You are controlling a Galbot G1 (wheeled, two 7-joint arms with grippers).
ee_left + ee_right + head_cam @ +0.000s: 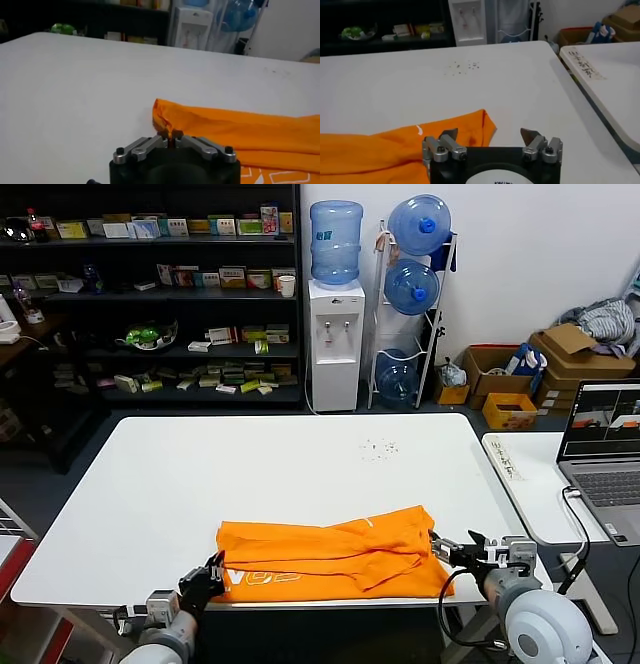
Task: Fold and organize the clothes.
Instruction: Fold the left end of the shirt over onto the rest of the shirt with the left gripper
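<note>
The T-shirt is lying in a long band (315,556) that reaches my right gripper. My left gripper should pull it clear first, then fold the pinched end onto the opposite end (415,536).
The bright orange T-shirt (330,556) lies folded in a long band along the near edge of the white table (250,474), white lettering showing at its near left. My left gripper (212,572) is at the shirt's near left corner, shut on a pinch of orange fabric (167,131). My right gripper (455,549) sits at the shirt's right end, jaws wide open and empty, with the shirt's corner (482,125) just ahead of its fingers.
A second white table (535,484) with a laptop (605,454) stands to the right. Small dark specks (380,448) lie on the table's far right. Shelves, a water dispenser and boxes stand beyond.
</note>
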